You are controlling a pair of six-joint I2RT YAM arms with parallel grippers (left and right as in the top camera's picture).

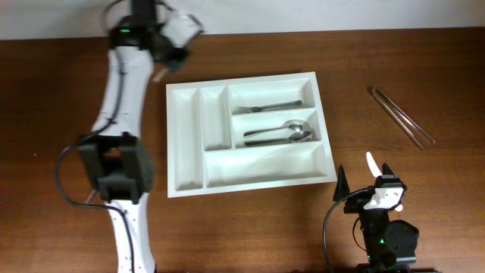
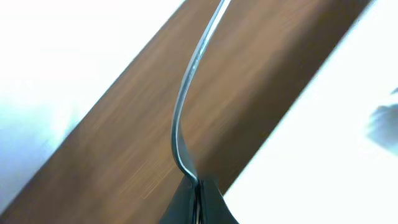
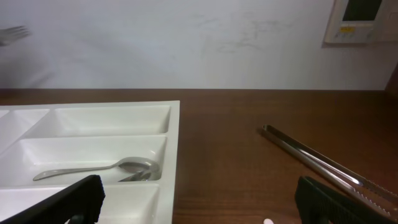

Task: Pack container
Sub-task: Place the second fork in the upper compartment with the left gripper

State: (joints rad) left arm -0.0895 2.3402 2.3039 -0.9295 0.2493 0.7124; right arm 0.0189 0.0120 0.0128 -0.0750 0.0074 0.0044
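Observation:
The top compartment (image 1: 292, 88) has free room (image 1: 265, 92) beside its fork, so the robot's left gripper should keep carrying the held fork there until the held fork is above that room, and then let go.
The white container (image 1: 185, 136) lies mid-table, with five compartments. A fork (image 1: 265, 108) lies in its top right compartment and spoons (image 1: 280, 134) in the one below. My left gripper (image 1: 168, 57) is past the container's far left corner. In the left wrist view it (image 2: 198, 199) is shut on the thin handle of a metal utensil (image 2: 186, 93) above the wood; its curved head shows edge-on, reaching up from the fingers. My right gripper (image 1: 364, 178) is open and empty off the container's near right corner. The right wrist view shows the container's rim (image 3: 174, 124) and a spoon (image 3: 134, 167).
Long metal tongs (image 1: 402, 116) lie on the table right of the container and also show in the right wrist view (image 3: 317, 163). A white wall runs behind the table's far edge. The left arm's base stands left of the container.

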